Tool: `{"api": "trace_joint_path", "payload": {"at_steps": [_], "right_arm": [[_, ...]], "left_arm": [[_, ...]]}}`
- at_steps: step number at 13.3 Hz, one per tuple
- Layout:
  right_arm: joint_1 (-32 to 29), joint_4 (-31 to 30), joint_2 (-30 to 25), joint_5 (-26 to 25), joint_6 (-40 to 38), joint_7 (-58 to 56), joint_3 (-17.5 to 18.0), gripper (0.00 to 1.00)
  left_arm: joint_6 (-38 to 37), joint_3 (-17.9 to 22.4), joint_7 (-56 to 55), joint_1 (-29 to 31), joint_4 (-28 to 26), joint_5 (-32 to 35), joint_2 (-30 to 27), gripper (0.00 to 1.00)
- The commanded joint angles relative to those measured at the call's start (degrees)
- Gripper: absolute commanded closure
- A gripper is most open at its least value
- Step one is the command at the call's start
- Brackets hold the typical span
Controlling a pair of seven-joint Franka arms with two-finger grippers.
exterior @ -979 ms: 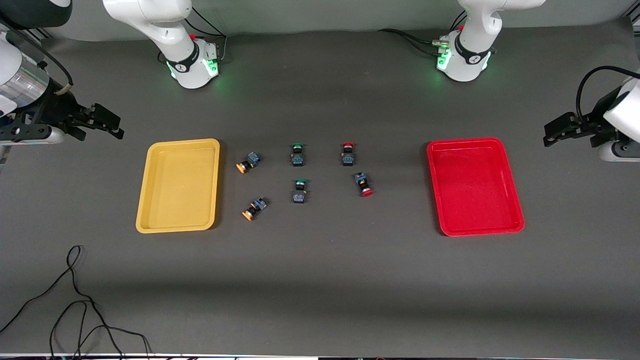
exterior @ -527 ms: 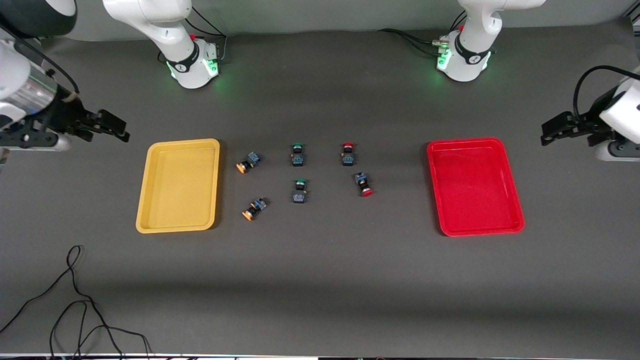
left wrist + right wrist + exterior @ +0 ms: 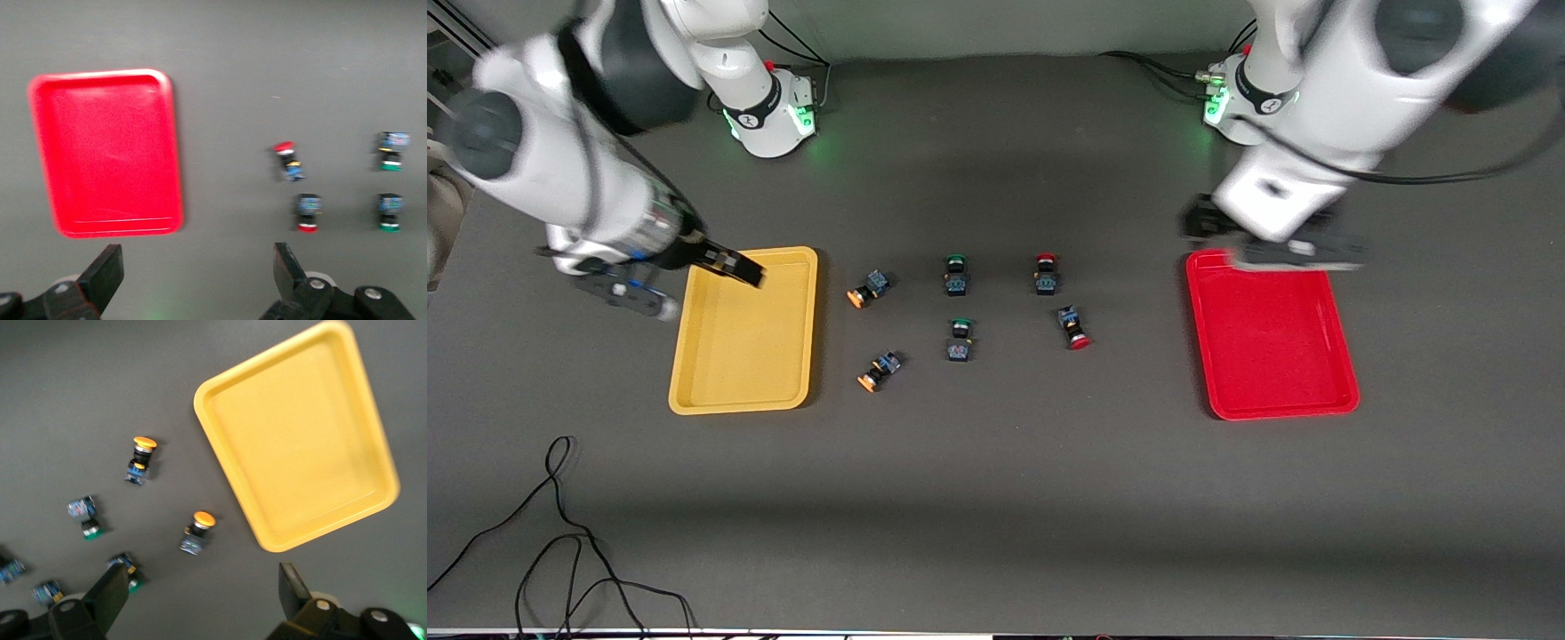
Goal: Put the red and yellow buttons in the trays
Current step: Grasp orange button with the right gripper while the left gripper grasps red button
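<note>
I go on with my right gripper before I close it across the button's body (image 3: 876, 283), because the nearer yellow button is clear of the green switches and its cap (image 3: 855, 299) is toward the yellow tray.
Two yellow-capped buttons (image 3: 869, 289) (image 3: 879, 369) lie on the dark table beside the yellow tray (image 3: 747, 347). Two red-capped buttons (image 3: 1046, 273) (image 3: 1072, 326) lie toward the red tray (image 3: 1272, 347). My right gripper (image 3: 729, 263) is open and empty over the yellow tray's farther edge. My left gripper (image 3: 1263, 252) is open and empty over the red tray's farther edge. The right wrist view shows its gripper (image 3: 203, 590), the yellow tray (image 3: 297, 433) and both yellow buttons (image 3: 140, 460) (image 3: 197, 532). The left wrist view shows its gripper (image 3: 197, 270), the red tray (image 3: 107, 150) and both red buttons (image 3: 288, 160) (image 3: 307, 213).
Two green-capped switches (image 3: 956, 274) (image 3: 959, 340) lie between the yellow and red buttons. A black cable (image 3: 560, 533) lies loose near the front camera at the right arm's end. The arm bases (image 3: 769, 107) (image 3: 1249, 102) stand along the table's farther edge.
Both arms have swung in from the table's ends. The right gripper now hangs over the yellow tray's edge, the left over the red tray's edge. The buttons have not moved.
</note>
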Motion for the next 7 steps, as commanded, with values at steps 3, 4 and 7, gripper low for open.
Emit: {"api": "trace_joint_path", "payload": {"at_steps": [3, 4, 7], "right_arm": [[3.35, -11.63, 2.64, 0.55, 14.30, 12.86, 0.00, 0.00], [4.58, -13.65, 4.13, 0.64, 17.72, 14.97, -0.09, 0.00], [6.51, -18.41, 8.96, 1.34, 27.76, 19.38, 0.00, 0.00]], "left_arm": [[6.26, 1.02, -9.89, -11.99, -1.01, 0.47, 2.40, 0.00], [7.22, 1.02, -10.33, -13.40, -1.27, 0.65, 3.62, 0.00], [13.53, 1.02, -10.42, -14.64, -5.39, 0.91, 7.14, 0.00]]}}
